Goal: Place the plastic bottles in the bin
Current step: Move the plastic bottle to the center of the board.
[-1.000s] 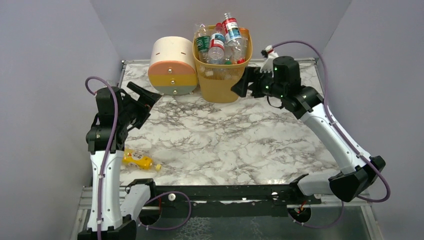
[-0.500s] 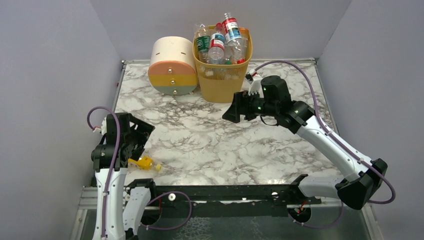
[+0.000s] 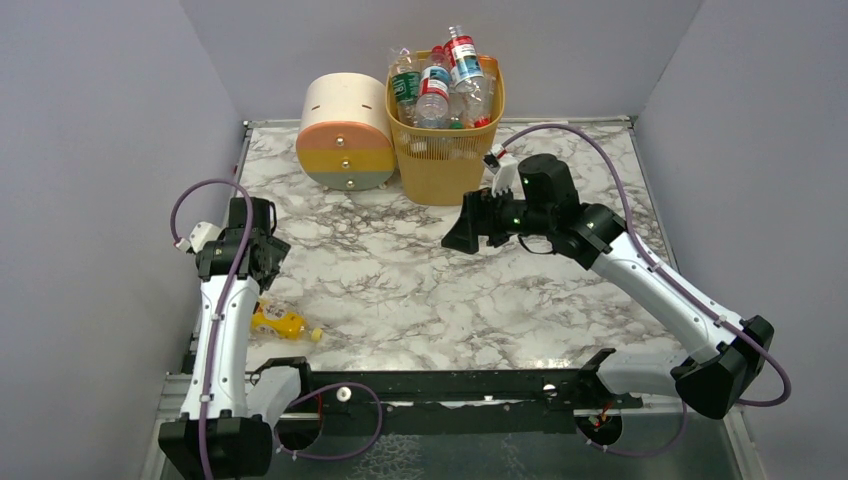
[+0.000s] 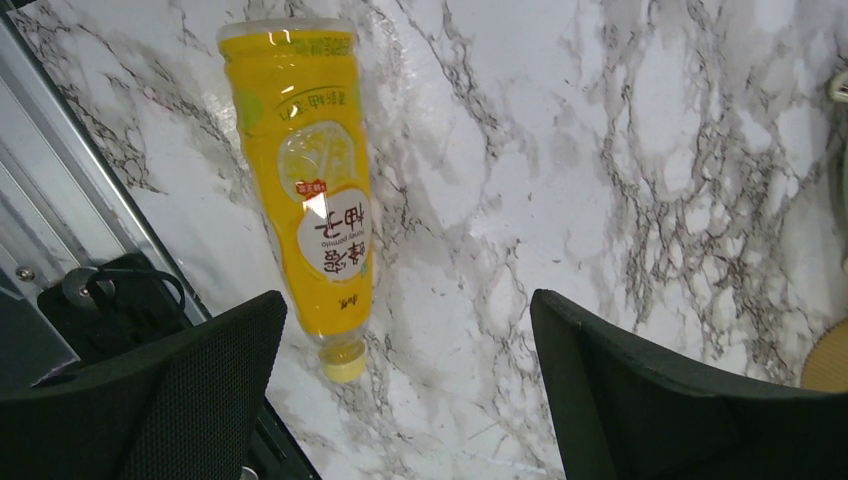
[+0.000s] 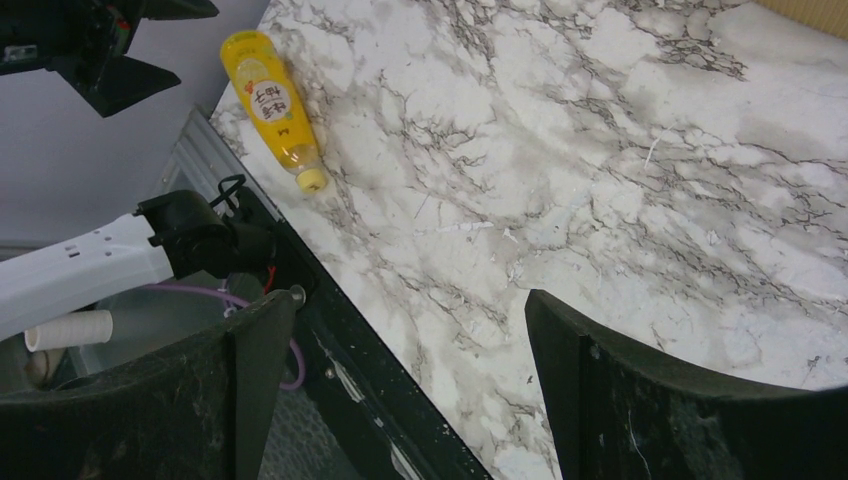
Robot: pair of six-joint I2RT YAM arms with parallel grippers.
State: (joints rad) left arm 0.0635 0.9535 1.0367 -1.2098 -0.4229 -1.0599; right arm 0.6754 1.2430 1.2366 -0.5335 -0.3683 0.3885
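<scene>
My left gripper should go on toward the bottle's base (image 4: 288,38) before it closes there, because the yellow bottle (image 4: 312,190) lies free and its width faces my open fingers.
A yellow plastic bottle (image 3: 277,322) with a yellow cap lies on its side on the marble table, near the front left edge. My left gripper (image 3: 260,265) hangs open just above it. In the left wrist view the bottle (image 4: 310,190) lies ahead of the left gripper (image 4: 405,310), its cap end near the left finger (image 4: 180,390), touching neither finger. The yellow-orange bin (image 3: 440,165) stands at the back with several clear bottles (image 3: 433,95) heaped in it. My right gripper (image 3: 462,232) is open and empty, in front of the bin. The right wrist view shows the bottle (image 5: 272,100) far ahead of the right gripper (image 5: 410,310).
A round cream, orange and green drawer unit (image 3: 346,135) stands left of the bin. Grey walls close in the table on three sides. A black rail (image 5: 340,345) runs along the table's near edge, close to the yellow bottle.
My left arm has swung down from near the drawer unit to above the yellow bottle. My right arm has drawn back from the bin toward the table's middle. Both grippers stayed open.
</scene>
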